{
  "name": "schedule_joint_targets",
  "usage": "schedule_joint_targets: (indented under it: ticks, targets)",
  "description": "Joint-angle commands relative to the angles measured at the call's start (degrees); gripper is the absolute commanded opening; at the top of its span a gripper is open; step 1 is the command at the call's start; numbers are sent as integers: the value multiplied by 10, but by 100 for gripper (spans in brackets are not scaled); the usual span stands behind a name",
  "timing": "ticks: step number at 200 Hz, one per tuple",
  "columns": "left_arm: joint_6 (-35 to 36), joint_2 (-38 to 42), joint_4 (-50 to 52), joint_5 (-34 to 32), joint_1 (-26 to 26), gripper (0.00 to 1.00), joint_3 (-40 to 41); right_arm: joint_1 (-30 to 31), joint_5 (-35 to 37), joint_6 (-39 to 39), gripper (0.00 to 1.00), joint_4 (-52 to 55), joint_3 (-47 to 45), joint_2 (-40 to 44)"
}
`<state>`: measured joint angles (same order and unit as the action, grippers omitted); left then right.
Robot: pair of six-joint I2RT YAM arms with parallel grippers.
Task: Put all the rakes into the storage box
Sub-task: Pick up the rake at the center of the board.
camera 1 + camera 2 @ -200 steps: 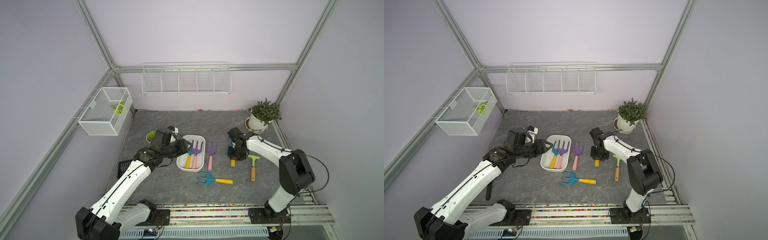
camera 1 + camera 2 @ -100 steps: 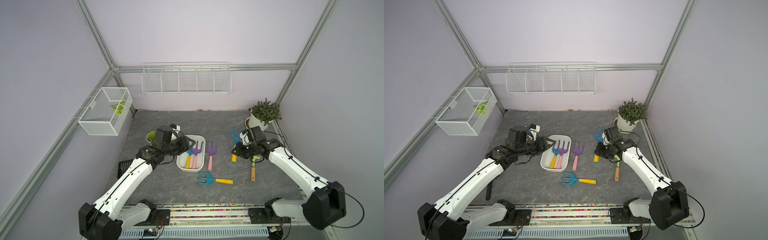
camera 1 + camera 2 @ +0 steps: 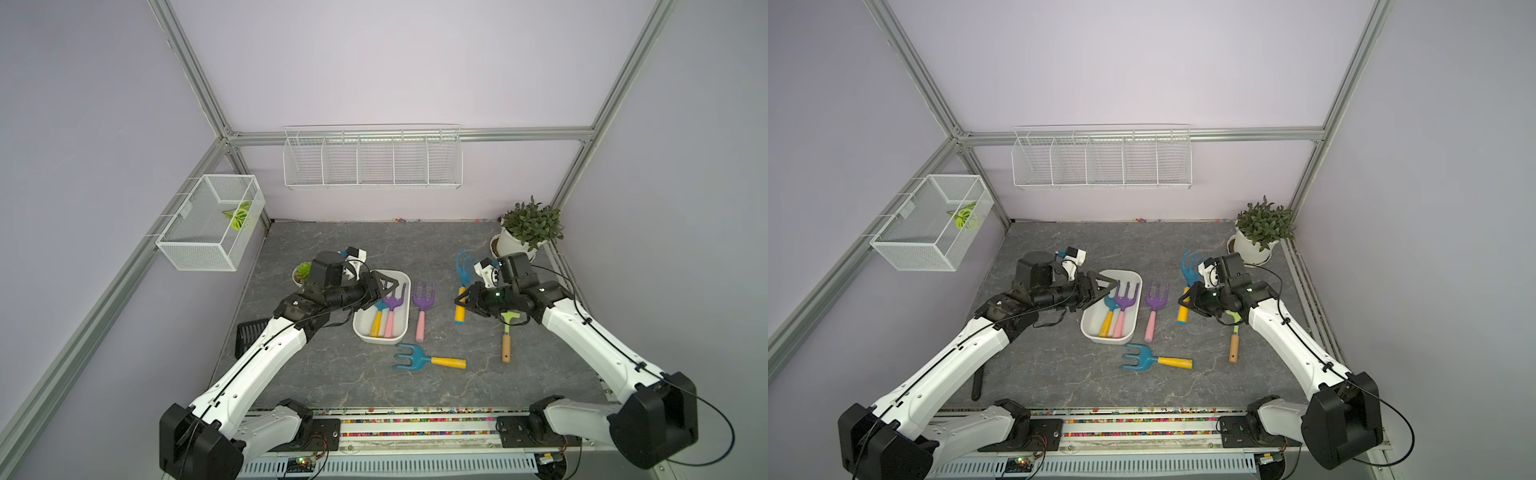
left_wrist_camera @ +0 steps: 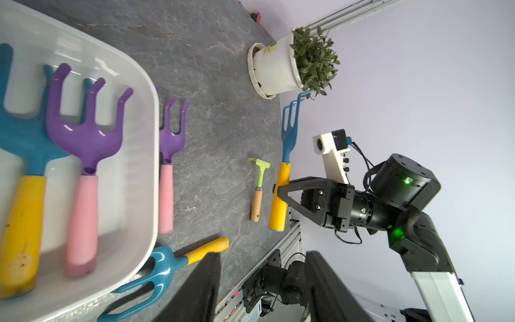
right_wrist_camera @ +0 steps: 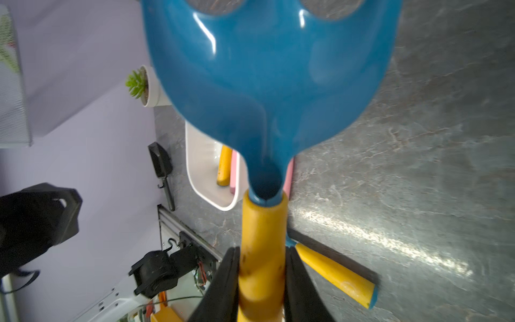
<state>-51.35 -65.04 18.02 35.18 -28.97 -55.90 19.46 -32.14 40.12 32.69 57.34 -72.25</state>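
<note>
My right gripper leaves the yellow handle's top (image 3: 461, 290) free by the rake's blue head. I go on moving my left gripper there before its open fingers straddle the handle.
A blue rake with a yellow handle (image 3: 464, 266) (image 3: 1190, 266) hangs above the table. My right gripper (image 3: 467, 300) (image 5: 262, 278) is shut on its handle, and its fingers (image 5: 225, 278) press both sides. The head (image 5: 264, 83) points away from the arm. To its left sits the white storage box (image 3: 380, 340) (image 3: 1106, 338) (image 4: 139, 156). It holds a blue rake (image 4: 22, 139) and a purple rake (image 4: 86, 139). My left gripper (image 3: 392, 286) (image 4: 262, 290) hovers open over the box's far end, holding nothing.
A purple rake (image 3: 423, 299) lies just right of the box, and another blue rake (image 3: 411, 358) lies in front of it. A small green hoe (image 3: 506, 336) lies under my right arm. A potted plant (image 3: 515, 245) stands at the back right, a small succulent (image 3: 301, 274) and a black scoop (image 3: 249, 338) at the left.
My right arm has lifted the blue rake off the table and swung outward with it. My left gripper has edged further over the box's far end.
</note>
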Motion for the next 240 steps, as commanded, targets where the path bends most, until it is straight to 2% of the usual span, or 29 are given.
schedule_joint_targets:
  ticks: [1, 60, 98, 151, 218, 240]
  targets:
    - [-17, -7, -56, 57, 2, 55, -4, -2, -72, 28, 0, -47, 7, 15]
    - [-19, -43, -88, 118, 1, 57, -44, 3, -133, 114, 0, -144, 27, 19]
    - [-30, -72, -121, 139, -9, 57, -73, 40, -163, 183, 0, -245, 50, -2]
    - [-41, -112, -146, 151, -26, 56, -105, 99, -169, 192, 0, -266, 118, -48]
    - [-64, -119, -184, 153, -26, 56, -105, 133, -199, 201, 0, -301, 120, -70]
    - [-81, -125, -206, 160, -25, 52, -103, 142, -206, 204, 0, -313, 120, -73]
